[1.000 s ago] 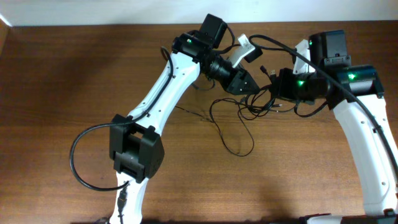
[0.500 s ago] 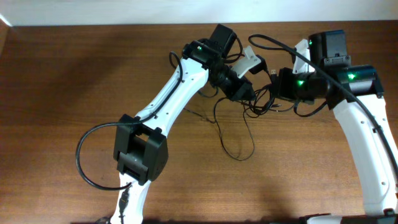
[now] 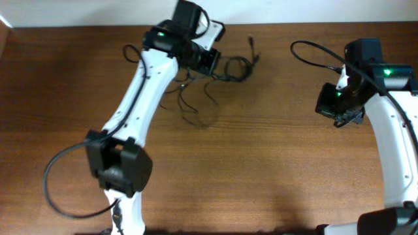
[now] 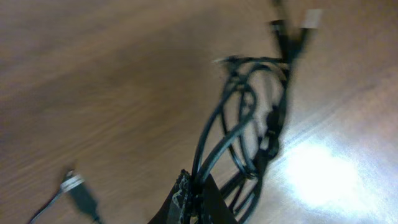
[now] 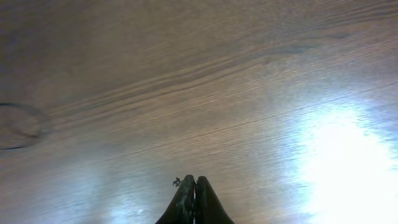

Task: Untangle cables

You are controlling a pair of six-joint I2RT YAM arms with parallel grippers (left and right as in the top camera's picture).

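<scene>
The cables' looped strands (image 4: 241,115) are hanging in a bunch from my left gripper, far from my right gripper. I should move the bunch (image 3: 241,70) over so that my right gripper can take it.
The cables (image 3: 230,69) lie as a thin black bunch near the table's far edge. One end with a plug (image 3: 253,43) points away from the bunch, and loose loops (image 3: 196,104) trail toward the front. My left gripper (image 3: 213,64) is at the bunch's left side. In the left wrist view it (image 4: 195,190) is shut on several strands, and the looped cables (image 4: 249,118) hang out ahead of it. A silvery plug (image 4: 78,185) lies at the lower left. My right gripper (image 3: 339,116) is far to the right, shut (image 5: 194,184) and empty over bare wood.
The wooden table (image 3: 281,170) ends at a white wall along the far edge, close behind the cables. A thick black arm cable (image 3: 313,49) arcs beside the right arm. Another arm cable (image 3: 55,189) loops at the left arm's base.
My left gripper has shut on the cable bunch and dragged it left, toward the far edge. My right arm has drawn back to the right, off the cables.
</scene>
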